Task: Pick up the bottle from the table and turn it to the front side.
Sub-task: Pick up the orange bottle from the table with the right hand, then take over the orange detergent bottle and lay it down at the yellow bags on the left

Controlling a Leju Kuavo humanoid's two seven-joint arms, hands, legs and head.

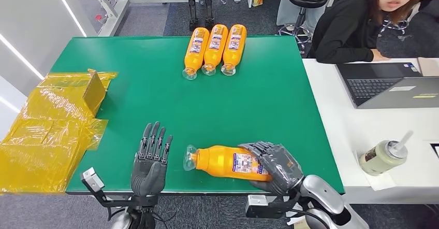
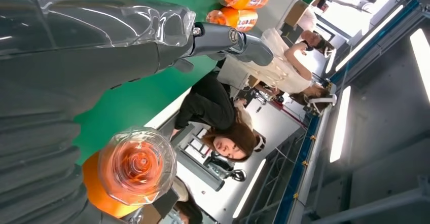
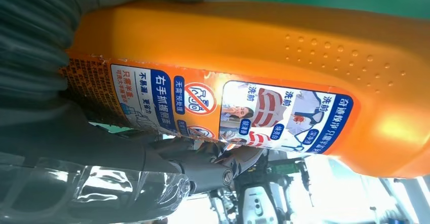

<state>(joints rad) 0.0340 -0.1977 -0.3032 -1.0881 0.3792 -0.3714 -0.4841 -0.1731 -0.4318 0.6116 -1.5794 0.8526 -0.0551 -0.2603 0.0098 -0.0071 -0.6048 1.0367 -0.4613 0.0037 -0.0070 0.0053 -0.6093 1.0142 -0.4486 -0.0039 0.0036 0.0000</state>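
My gripper is about to turn over the orange bottle [image 1: 220,161]. A small-print label [image 1: 247,163] faces up on the bottle, so I should expect a bolder front label hidden underneath.
An orange bottle [image 1: 222,161] with a clear cap [image 1: 190,157] is held up on its side above the front of the green table [image 1: 259,99], cap pointing left. My right hand [image 1: 274,167] grips its base end, fingers wrapped over the label. The right wrist view shows the blue and white label [image 3: 253,107] facing the camera, with my fingers [image 3: 203,158] beside it. My left hand [image 1: 151,159] is upright and open just left of the cap, holding nothing. In the left wrist view the cap [image 2: 137,165] points at the camera beside that hand [image 2: 76,72].
Three more orange bottles [image 1: 215,47] lie side by side at the table's far middle. Yellow plastic bags [image 1: 46,130] and a cardboard box [image 1: 94,91] cover the left end. A white desk on the right holds a laptop [image 1: 388,86] and a cup [image 1: 383,156]; a person [image 1: 357,22] sits there.
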